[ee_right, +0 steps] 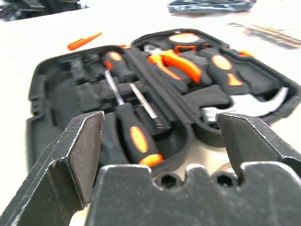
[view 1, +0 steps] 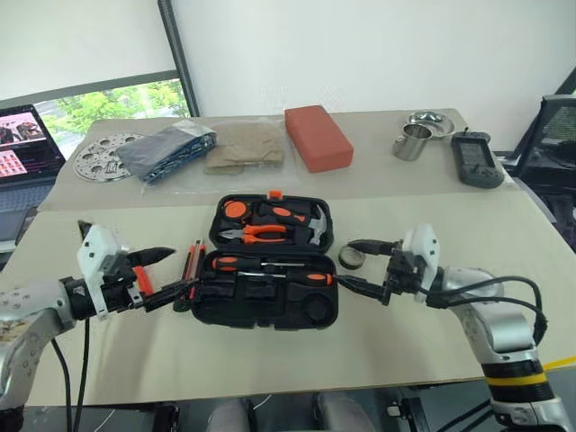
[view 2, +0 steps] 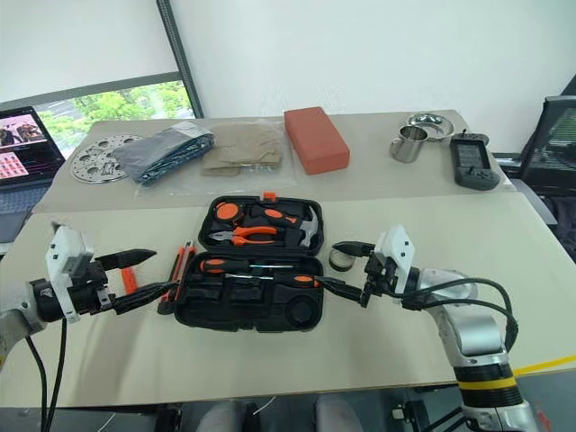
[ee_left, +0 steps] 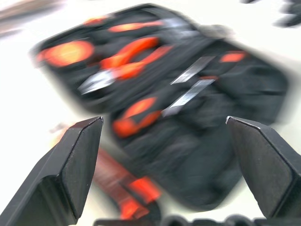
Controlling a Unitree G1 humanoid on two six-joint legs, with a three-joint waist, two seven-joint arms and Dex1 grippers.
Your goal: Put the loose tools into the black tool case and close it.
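An empty groove (view 1: 238,280) runs next to the long screwdrivers in the case, so the small orange screwdriver (view 1: 142,279) will come to rest lengthwise there when I lower it.
The black tool case (view 1: 270,310) lies open in the middle of the table. Two long screwdrivers (ee_right: 136,136) rest in its near half, while pliers (view 1: 261,232) and a hammer (view 1: 315,229) sit in the far half. Just left of the case lies the utility knife (view 1: 192,265), and the small orange screwdriver (view 1: 141,279) lies further left. The dark tape roll (view 1: 352,259) sits on the table at the case's right side. My left gripper (view 1: 177,272) hovers open over the knife. My right gripper (view 2: 329,263) is open and empty, its fingers either side of the tape roll as seen from the head.
A red-brown block (view 1: 317,137), folded cloths in plastic (view 1: 180,148) and a perforated metal disc (view 1: 103,155) lie at the table's back. A metal cup (view 1: 412,142) and a dark handheld device (view 1: 477,162) stand back right. A laptop (view 1: 27,144) is far left.
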